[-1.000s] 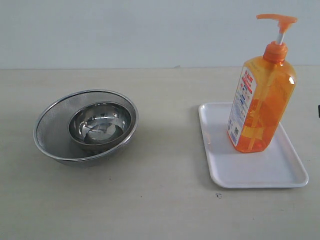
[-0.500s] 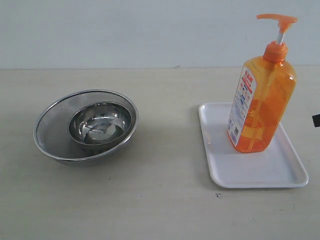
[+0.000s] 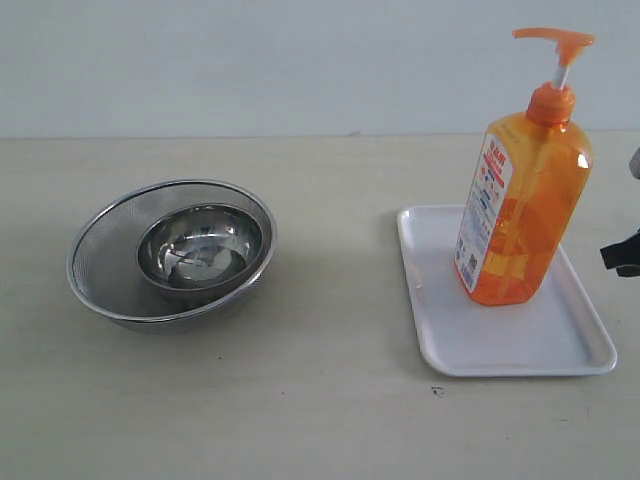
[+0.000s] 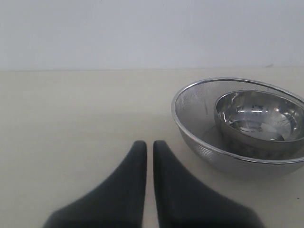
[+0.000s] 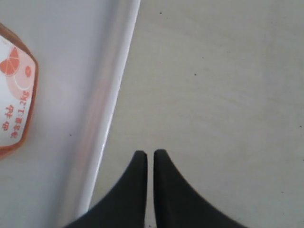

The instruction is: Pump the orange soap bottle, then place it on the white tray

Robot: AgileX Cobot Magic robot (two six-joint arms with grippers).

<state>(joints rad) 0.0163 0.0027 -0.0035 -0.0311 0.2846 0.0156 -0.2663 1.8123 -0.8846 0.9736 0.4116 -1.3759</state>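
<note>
I should back my right gripper off and raise it above the pump head (image 3: 556,38) before it presses, because it is low beside the white tray's rim (image 3: 588,298), far below the pump head.
The orange soap bottle (image 3: 522,195) stands upright on the white tray (image 3: 500,340), its pump head pointing left. In the right wrist view only the bottle's lower labelled corner (image 5: 14,99) shows, standing on the tray (image 5: 71,71). My right gripper (image 5: 150,154) is shut and empty over bare table beside the tray's long rim; in the exterior view only a dark tip of the right gripper (image 3: 622,255) shows at the right edge. My left gripper (image 4: 149,144) is shut with nothing in it, well above the table, and out of the exterior view.
A round steel bowl (image 3: 200,245) sits inside a mesh strainer (image 3: 105,290) on the left of the table; the strainer (image 4: 199,142) lies close beside my left gripper in the left wrist view. A pale wall runs behind the table.
The right gripper has come further into the exterior view at the right edge, lower and nearer the tray. Bottle, tray and bowl have not moved.
</note>
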